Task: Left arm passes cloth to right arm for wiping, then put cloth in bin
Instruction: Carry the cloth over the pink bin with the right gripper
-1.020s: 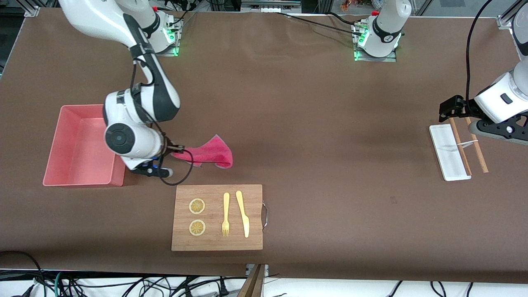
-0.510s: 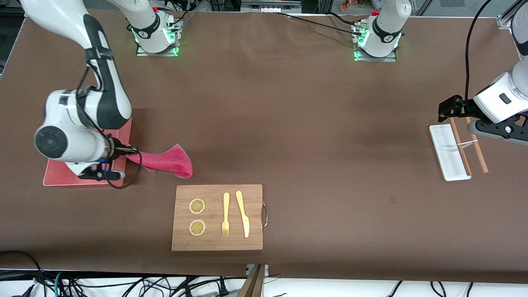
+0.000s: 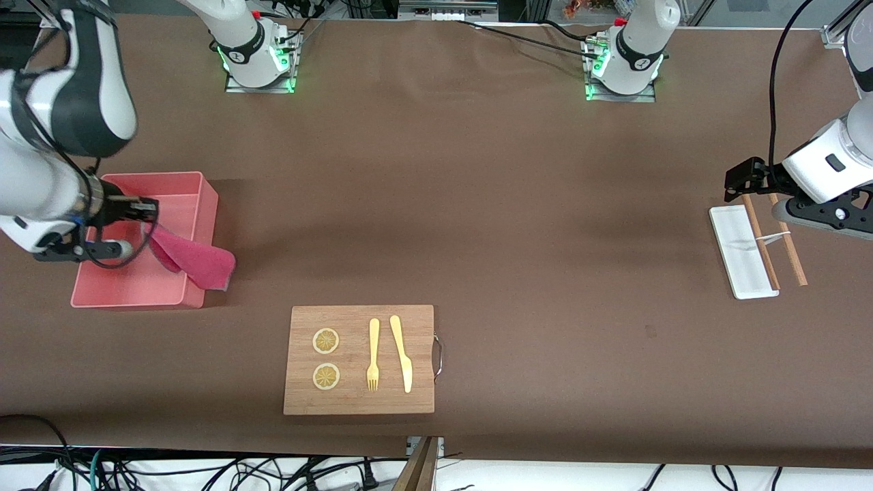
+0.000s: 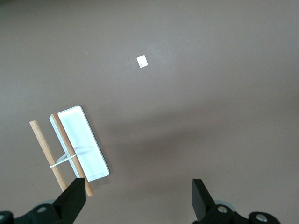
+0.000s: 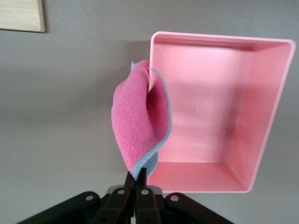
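I go on pulling the cloth across with my right gripper until the cloth's loose end (image 3: 217, 275), now hanging outside the bin's rim, hangs over the bin's bottom (image 3: 146, 279).
My right gripper (image 3: 149, 208) is shut on one end of the magenta-pink cloth (image 3: 194, 261) and holds it up over the salmon-pink bin (image 3: 109, 290). The cloth hangs across the bin wall that faces the chopping board, its free end over the table. In the right wrist view the cloth (image 5: 140, 121) hangs from the shut right gripper (image 5: 138, 176) beside the bin's rim (image 5: 219, 42). My left gripper (image 3: 740, 179) is open and empty, waiting over the small white tray (image 3: 742, 254) at the left arm's end; its fingertips (image 4: 202, 196) show in the left wrist view.
A wooden chopping board (image 3: 359, 402) with two lemon slices, a fork and a knife lies nearer the camera than the bin. Two wooden sticks (image 3: 791, 249) run lengthwise along the white tray's side, also in the left wrist view (image 4: 44, 144).
My right gripper has carried the cloth from the table near the chopping board toward the right arm's end, until it is over the bin. The left arm has not moved.
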`<state>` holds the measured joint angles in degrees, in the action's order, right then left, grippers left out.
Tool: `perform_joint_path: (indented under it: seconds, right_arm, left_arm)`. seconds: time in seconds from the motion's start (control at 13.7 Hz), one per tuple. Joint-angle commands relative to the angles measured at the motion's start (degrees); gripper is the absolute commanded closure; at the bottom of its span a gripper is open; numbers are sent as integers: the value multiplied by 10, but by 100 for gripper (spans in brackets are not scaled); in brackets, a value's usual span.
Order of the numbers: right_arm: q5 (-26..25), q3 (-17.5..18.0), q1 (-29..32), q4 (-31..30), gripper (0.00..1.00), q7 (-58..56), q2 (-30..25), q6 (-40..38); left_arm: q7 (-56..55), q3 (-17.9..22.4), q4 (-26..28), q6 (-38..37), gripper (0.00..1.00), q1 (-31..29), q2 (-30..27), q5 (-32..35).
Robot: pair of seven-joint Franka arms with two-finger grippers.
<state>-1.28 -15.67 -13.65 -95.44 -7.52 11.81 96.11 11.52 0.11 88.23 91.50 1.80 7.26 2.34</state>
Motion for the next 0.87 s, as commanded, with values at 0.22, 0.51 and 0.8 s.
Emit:
perform_joint_path:
  seconds: [0.22, 0.51, 0.8]
  right_arm:
    - [-38, -22, 16, -9, 100, -78, -104, -74]
    - [-59, -48, 16, -3, 100, -122, -116, -77]
    - [-62, -53, 16, -10, 82, -126, -99, -57]
  left_arm:
    - [3, -1, -16, -10, 0, 1, 7, 11]
    - [3, -1, -16, -10, 0, 1, 7, 11]
    - [3, -1, -16, -10, 0, 2, 7, 11]
